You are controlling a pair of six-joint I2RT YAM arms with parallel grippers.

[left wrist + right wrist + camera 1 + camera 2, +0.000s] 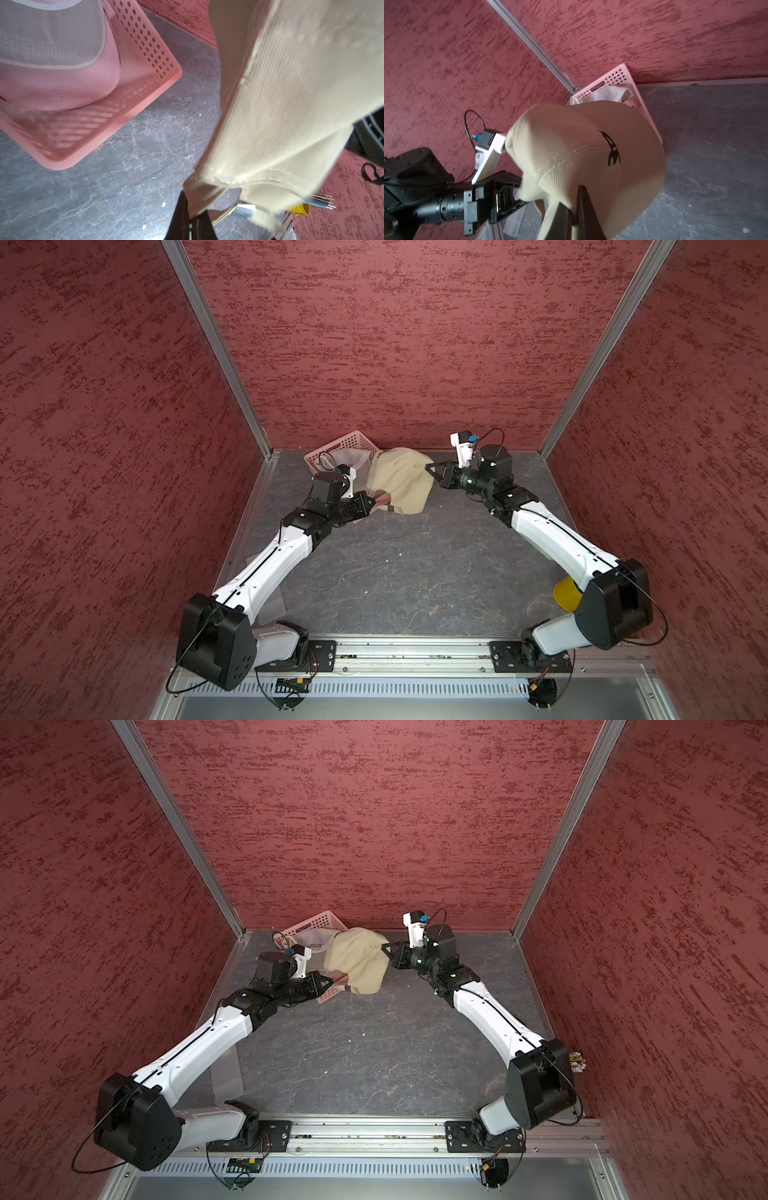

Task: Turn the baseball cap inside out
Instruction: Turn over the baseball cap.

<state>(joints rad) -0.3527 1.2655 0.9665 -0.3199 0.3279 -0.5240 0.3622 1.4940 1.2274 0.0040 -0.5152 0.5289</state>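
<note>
The robot's right gripper is pinching a fold (423, 467) of the cap's top, and the cap's opening points away. Next, the left gripper turns the cap before the right gripper takes hold of the cap's rim.
A beige corduroy baseball cap (399, 481) (359, 963) with a black logo hangs above the grey table, stretched between my two grippers, near the back. My left gripper (374, 502) (332, 981) is shut on the cap's lower back edge by the strap, seen close up in the left wrist view (190, 212) under the cap (291, 104). My right gripper (428, 466) (383, 945) is shut on a fold of the crown on the opposite side; in the right wrist view its fingertips (574, 207) pinch the cap (581, 149) from below.
A pink perforated basket (353, 438) (172, 72) (618, 76) stands in the back left corner, holding a pink and white cap (349, 456) (52, 41). A yellow cup (565, 593) with pens sits by the right arm's base. Red walls close three sides.
</note>
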